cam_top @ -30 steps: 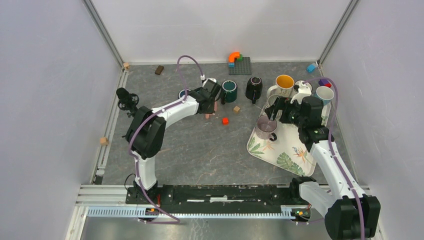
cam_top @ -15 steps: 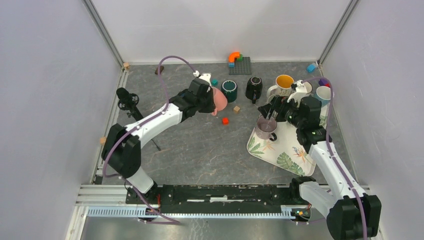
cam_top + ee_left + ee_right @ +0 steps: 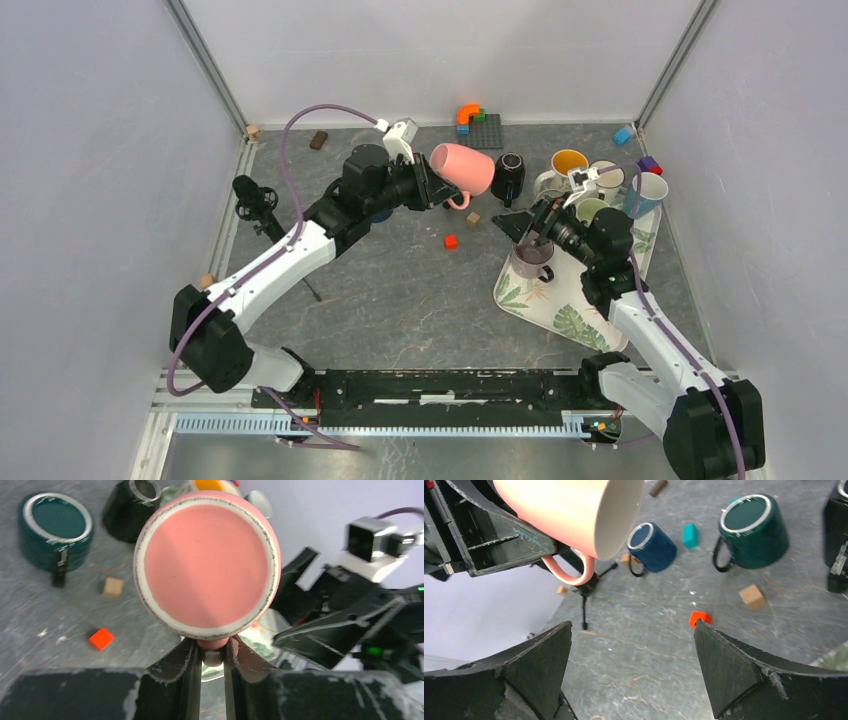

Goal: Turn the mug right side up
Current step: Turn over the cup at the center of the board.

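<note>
The pink mug (image 3: 463, 168) is hanging on its side, and its cream-lined opening (image 3: 620, 517) is open and clean. I should expect the mug to be empty when I turn it upright.
The pink mug (image 3: 462, 168) hangs in the air on its side over the back middle of the table. My left gripper (image 3: 432, 188) is shut on its handle (image 3: 214, 643). The left wrist view shows the mug's flat base (image 3: 206, 565) facing the camera. The right wrist view shows its cream-lined mouth (image 3: 619, 510) turned towards my right gripper, with the handle (image 3: 574, 572) hanging below. My right gripper (image 3: 512, 226) is open and empty, a short way right of the mug and lower, its fingers (image 3: 539, 655) pointing left at the mug.
An upside-down dark green mug (image 3: 751, 530), an upside-down navy mug and a black mug (image 3: 508, 176) stand behind. Small orange (image 3: 451, 241) and wooden (image 3: 473, 220) cubes lie below. A leaf-print tray (image 3: 580, 315) holds a greyish mug (image 3: 530, 260).
My left arm has lifted the pink mug off the table, carried it right and tipped it onto its side. My right gripper has swung left towards it.
</note>
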